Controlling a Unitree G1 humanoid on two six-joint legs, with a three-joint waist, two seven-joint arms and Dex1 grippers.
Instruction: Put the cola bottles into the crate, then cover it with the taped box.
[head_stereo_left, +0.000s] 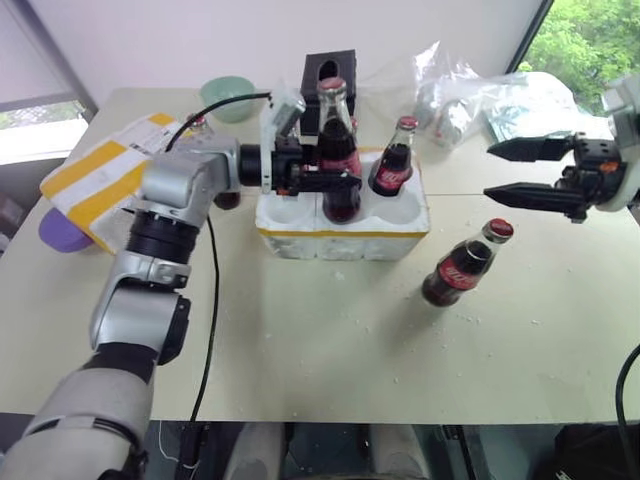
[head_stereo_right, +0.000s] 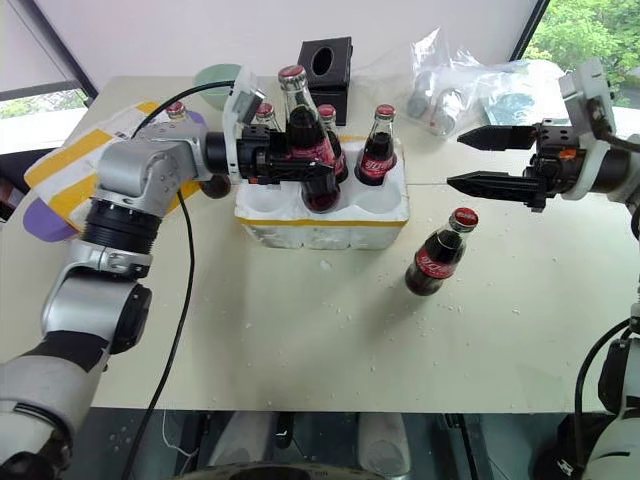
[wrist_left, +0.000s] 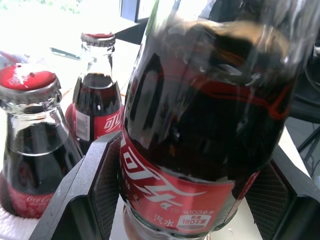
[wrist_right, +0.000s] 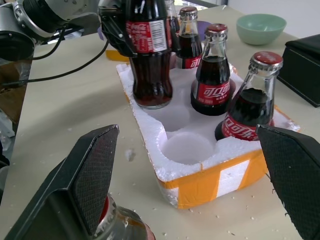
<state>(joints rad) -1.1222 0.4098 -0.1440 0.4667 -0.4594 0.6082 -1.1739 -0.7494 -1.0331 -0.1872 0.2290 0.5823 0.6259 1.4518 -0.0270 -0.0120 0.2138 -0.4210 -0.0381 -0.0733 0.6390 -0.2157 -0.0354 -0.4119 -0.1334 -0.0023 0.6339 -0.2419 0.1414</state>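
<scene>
The robot's left gripper holds the cola bottle (wrist_right: 152, 80) upright over the crate's empty middle front well (wrist_right: 173, 119), so it should keep lowering until the bottle's base enters, then release.
My left gripper (head_stereo_right: 305, 160) is shut on a cola bottle (head_stereo_right: 300, 130) and holds it upright, its base just over the front row of wells in the white crate (head_stereo_right: 330, 232). Three cola bottles (wrist_right: 212, 75) stand in the crate's back row. Another cola bottle (head_stereo_left: 462, 265) stands on the table to the right of the crate. My right gripper (head_stereo_left: 500, 170) hangs open above and behind that bottle, holding nothing. One more red-capped bottle (head_stereo_right: 175, 108) shows behind my left arm. The taped box (head_stereo_left: 95, 180) lies at the table's far left.
A black tissue box (head_stereo_left: 328, 75) and a green bowl (head_stereo_left: 228, 98) stand behind the crate. Crumpled plastic bags (head_stereo_left: 480, 100) lie at the back right. A purple object (head_stereo_left: 58, 235) sits at the left table edge. Foam crumbs dot the table in front of the crate.
</scene>
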